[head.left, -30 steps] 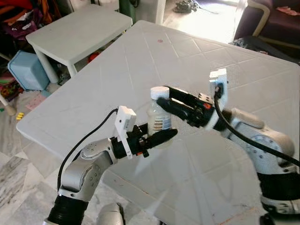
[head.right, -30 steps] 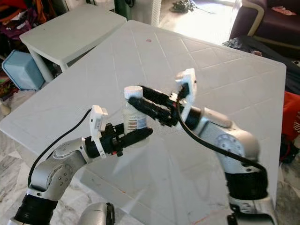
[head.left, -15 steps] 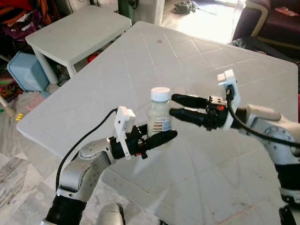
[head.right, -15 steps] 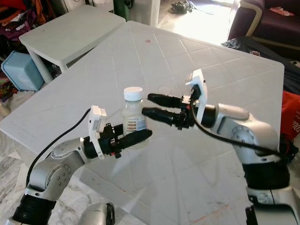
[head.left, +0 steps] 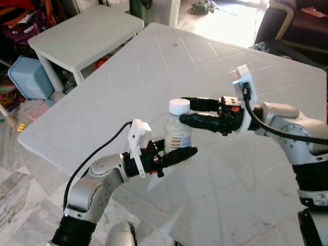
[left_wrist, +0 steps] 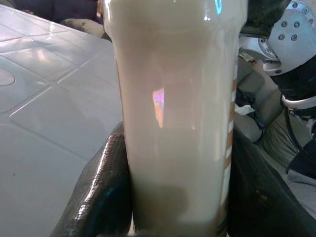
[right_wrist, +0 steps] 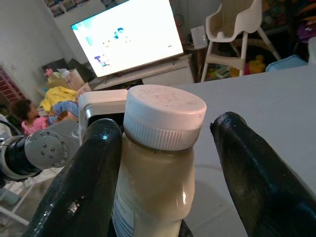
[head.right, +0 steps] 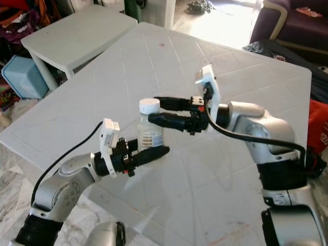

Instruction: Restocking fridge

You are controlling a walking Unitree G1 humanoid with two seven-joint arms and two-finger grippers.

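Note:
The white cap's ribbed rim [right_wrist: 161,134] sits low and even around the bottle's neck, so I expect the whole bottle [head.left: 177,132] to come along when I carry it by the cap.
A small bottle [head.left: 178,132] of beige liquid with a white cap is held upright above the white table [head.left: 154,66]. My left gripper [head.left: 178,149] is shut on its lower half; the left wrist view has the bottle [left_wrist: 177,113] pressed between both fingers [left_wrist: 106,192]. My right gripper [head.left: 186,110] reaches in from the right at the height of the cap and stands open. In the right wrist view the cap [right_wrist: 164,116] sits between its fingers [right_wrist: 252,163]; one finger is against the bottle's shoulder, the other is apart.
A small white table [head.left: 84,31] and a blue bin [head.left: 31,77] stand at the back left, among clutter. A dark sofa [head.left: 297,20] is at the back right. The right wrist view has a lit screen [right_wrist: 128,34], a white high chair [right_wrist: 232,24] and a person [right_wrist: 27,116].
My right gripper let go and drew back to the right, then came back in and now straddles the cap. The left gripper with the bottle shifted slightly right.

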